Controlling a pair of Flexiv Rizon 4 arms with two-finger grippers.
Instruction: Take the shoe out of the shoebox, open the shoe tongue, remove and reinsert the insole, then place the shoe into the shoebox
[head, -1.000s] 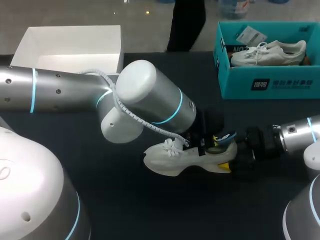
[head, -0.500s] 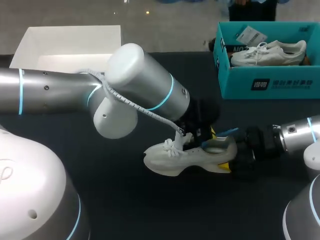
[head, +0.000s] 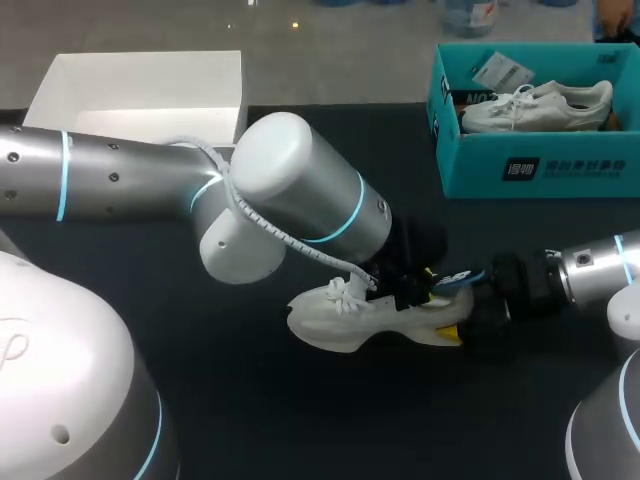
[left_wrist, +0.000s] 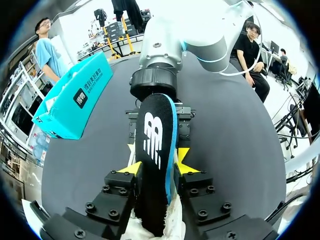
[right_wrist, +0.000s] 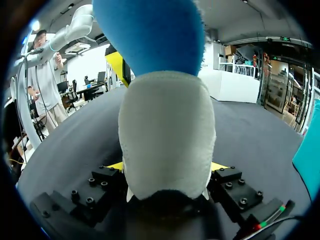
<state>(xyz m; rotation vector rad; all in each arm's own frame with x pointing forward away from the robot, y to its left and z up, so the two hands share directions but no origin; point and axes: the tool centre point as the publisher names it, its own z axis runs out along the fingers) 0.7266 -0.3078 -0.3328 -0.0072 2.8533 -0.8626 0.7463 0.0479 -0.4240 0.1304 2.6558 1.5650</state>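
The blue edge (left_wrist: 173, 142) sticks out of the shoe at a slant, over the heel. The insole (head: 459, 280) will slide out in one piece and keep its shape when I pull.
A white shoe (head: 345, 318) stands upright on its sole on the dark table, toe toward my left. My right gripper (head: 468, 318) is shut on its heel; in the right wrist view the white heel (right_wrist: 167, 135) fills the gap between the yellow tips of that gripper (right_wrist: 167, 167). A black insole with a blue edge (head: 455, 278) sticks out of the shoe's opening. My left gripper (head: 412, 290) stands over that opening. In the left wrist view the insole (left_wrist: 155, 150) lies between the parted fingers of the left gripper (left_wrist: 157, 167), which is open.
A teal shoebox (head: 540, 165) at the back right holds a second white shoe (head: 535, 105) and a paper tag. A white open box (head: 140, 95) stands at the back left. My left arm's big elbow (head: 300, 195) hangs over the middle of the table.
My left gripper went from shut to open and came lower again after a short lift. The insole's free end now sits lower, closer to the heel. The right arm kept still.
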